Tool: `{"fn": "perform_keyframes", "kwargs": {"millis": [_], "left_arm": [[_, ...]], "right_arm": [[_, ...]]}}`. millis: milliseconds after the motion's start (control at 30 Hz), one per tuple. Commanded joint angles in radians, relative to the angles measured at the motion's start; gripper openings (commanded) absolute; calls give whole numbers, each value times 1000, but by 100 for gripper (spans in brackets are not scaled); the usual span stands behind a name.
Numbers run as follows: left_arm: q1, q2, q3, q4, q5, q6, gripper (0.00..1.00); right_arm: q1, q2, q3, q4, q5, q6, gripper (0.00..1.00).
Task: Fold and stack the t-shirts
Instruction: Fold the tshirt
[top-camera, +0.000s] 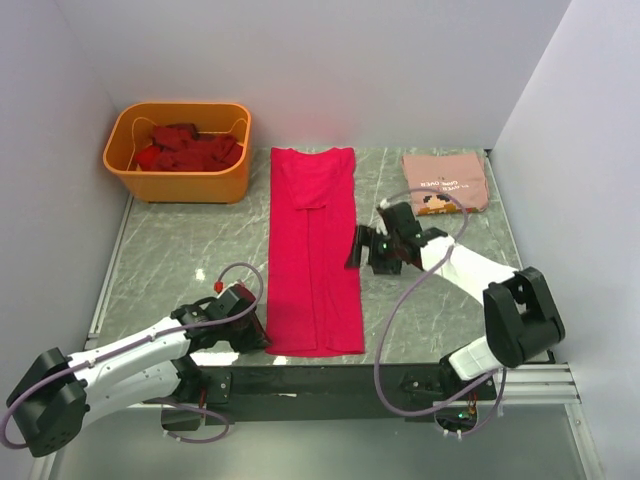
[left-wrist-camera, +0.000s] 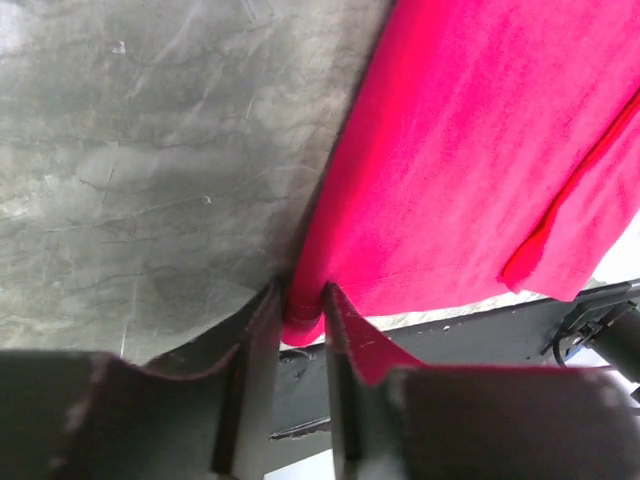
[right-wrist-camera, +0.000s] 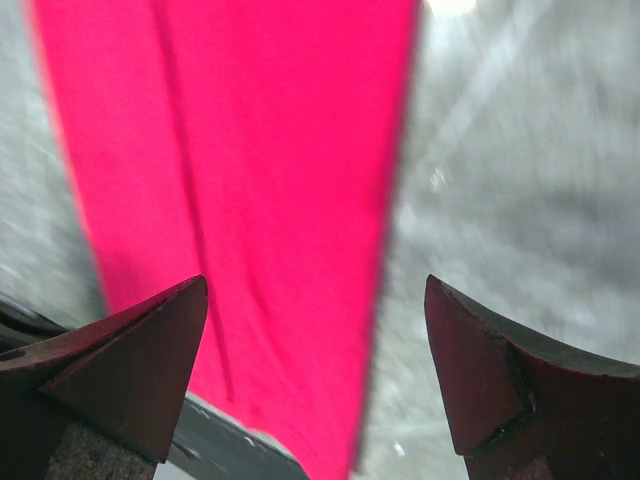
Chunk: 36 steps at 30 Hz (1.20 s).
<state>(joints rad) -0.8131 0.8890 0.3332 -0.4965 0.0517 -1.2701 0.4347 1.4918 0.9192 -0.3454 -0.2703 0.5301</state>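
Note:
My left gripper is on a single corner of the near hem (top-camera: 271, 350), so my right gripper should pinch the hem's free corner (top-camera: 359, 349) before both grippers fold the strip over.
A bright crimson-pink t-shirt (top-camera: 314, 250) lies folded into a long narrow strip down the middle of the table. My left gripper (top-camera: 252, 330) is shut on its near left hem corner (left-wrist-camera: 300, 315), at the table's front edge. My right gripper (top-camera: 358, 250) is open and empty beside the strip's right edge, about halfway along; the shirt (right-wrist-camera: 250, 200)'s right edge and bare marble show between its fingers. A folded salmon-pink t-shirt (top-camera: 446, 182) with a small dark-and-white print lies at the far right. Dark red t-shirts (top-camera: 188, 150) sit crumpled in the tub.
An orange plastic tub (top-camera: 180, 185) stands at the far left. White walls close in the left, back and right sides. The grey marble table (top-camera: 180, 260) ends at a dark rail (top-camera: 300, 380) along the front. Purple cables loop over both arms.

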Motion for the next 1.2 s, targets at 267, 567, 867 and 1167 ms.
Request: {"fn": "perform_keyframes", "kwargs": {"millis": [267, 567, 867, 1167], "left_arm": [[-12, 24, -3, 24, 45, 5, 1], [-12, -34, -6, -7, 43, -37, 1], [-14, -61, -36, -8, 66, -83, 1], [-14, -74, -48, 7, 91, -100, 1]], "right_arm": [[220, -234, -244, -171, -6, -15, 92], [314, -292, -361, -161, -1, 94, 84], [377, -283, -396, -153, -52, 160, 66], [400, -251, -382, -144, -60, 179, 19]]}}
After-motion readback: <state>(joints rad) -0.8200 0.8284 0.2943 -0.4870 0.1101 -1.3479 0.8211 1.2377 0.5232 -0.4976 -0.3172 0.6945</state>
